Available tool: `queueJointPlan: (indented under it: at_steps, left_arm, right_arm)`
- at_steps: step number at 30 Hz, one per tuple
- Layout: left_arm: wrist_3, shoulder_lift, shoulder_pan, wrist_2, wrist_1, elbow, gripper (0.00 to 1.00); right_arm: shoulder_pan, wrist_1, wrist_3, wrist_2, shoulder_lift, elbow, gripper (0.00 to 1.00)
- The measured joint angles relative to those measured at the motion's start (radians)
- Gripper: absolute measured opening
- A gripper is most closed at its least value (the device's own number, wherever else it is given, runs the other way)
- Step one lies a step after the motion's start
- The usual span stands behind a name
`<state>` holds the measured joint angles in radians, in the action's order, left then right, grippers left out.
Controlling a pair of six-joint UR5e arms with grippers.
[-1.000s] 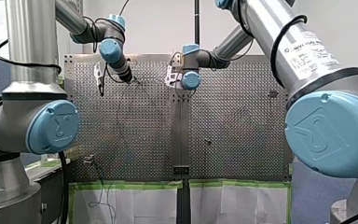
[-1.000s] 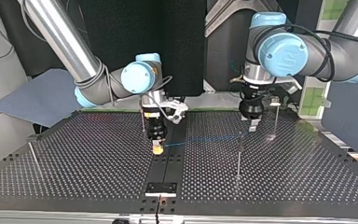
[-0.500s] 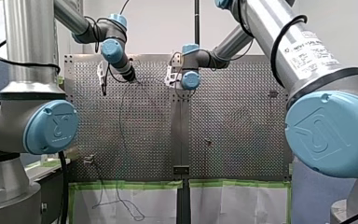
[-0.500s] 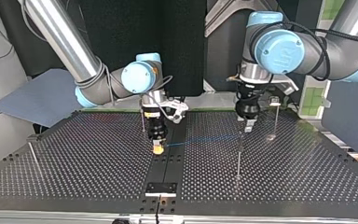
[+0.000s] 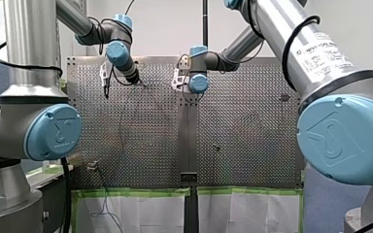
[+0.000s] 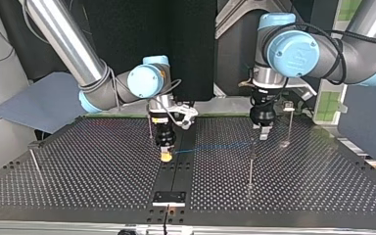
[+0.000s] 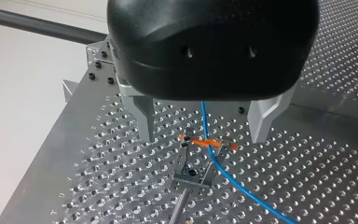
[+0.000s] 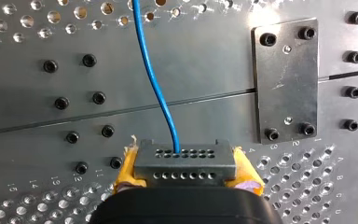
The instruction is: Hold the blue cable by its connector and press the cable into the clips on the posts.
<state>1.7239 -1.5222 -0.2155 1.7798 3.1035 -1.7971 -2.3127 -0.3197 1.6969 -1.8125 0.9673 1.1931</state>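
Note:
My gripper will carry the blue cable [image 8: 149, 66] along. The cable curves where it leaves the grey connector [image 8: 175, 141], so it will bend there and slant to the side as it is carried.
In the right wrist view, my right gripper [image 8: 185, 164] is shut on the grey connector [image 8: 185, 161], with a yellow pad on each side of it. The blue cable [image 8: 154, 79] leaves the connector and runs ahead over the plate. In the top view the cable [image 6: 210, 146] stretches from my right gripper [image 6: 165, 155] to the tall post [image 6: 250, 164]. My left gripper [image 7: 204, 139] hangs open just above that post's orange clip [image 7: 193, 140]. The cable [image 7: 223, 173] passes between its metal fingers [image 7: 144, 119] and crosses the clip. Whether it is seated in the clip I cannot tell.
A second thin post [image 6: 289, 122] stands beside my left gripper [image 6: 263, 134] at the top view's right. Another post [image 6: 34, 161] stands at the far left. A bolted plate [image 8: 286, 79] lies beside the cable on the table's centre seam. The perforated table [image 6: 103, 176] spreads around them.
My left gripper has shifted slightly sideways above the post and stays open. My right gripper has held still with the connector. A loose dark cable below the table's edge has swung.

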Motion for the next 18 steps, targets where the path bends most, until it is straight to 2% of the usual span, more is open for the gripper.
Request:
queueJointPlan:
  at_steps: [9, 18]
  left_arm:
    - [-0.036, 0.000, -0.001, 0.000, -0.008, 0.000, 1.00]
    - [-0.108, -0.001, -0.009, -0.011, -0.012, 0.000, 1.00]
  right_arm:
    - [0.000, 0.002, 0.000, 0.001, 0.000, 0.000, 0.00]
    - [0.004, 0.002, 0.001, 0.001, 0.000, -0.001, 0.00]
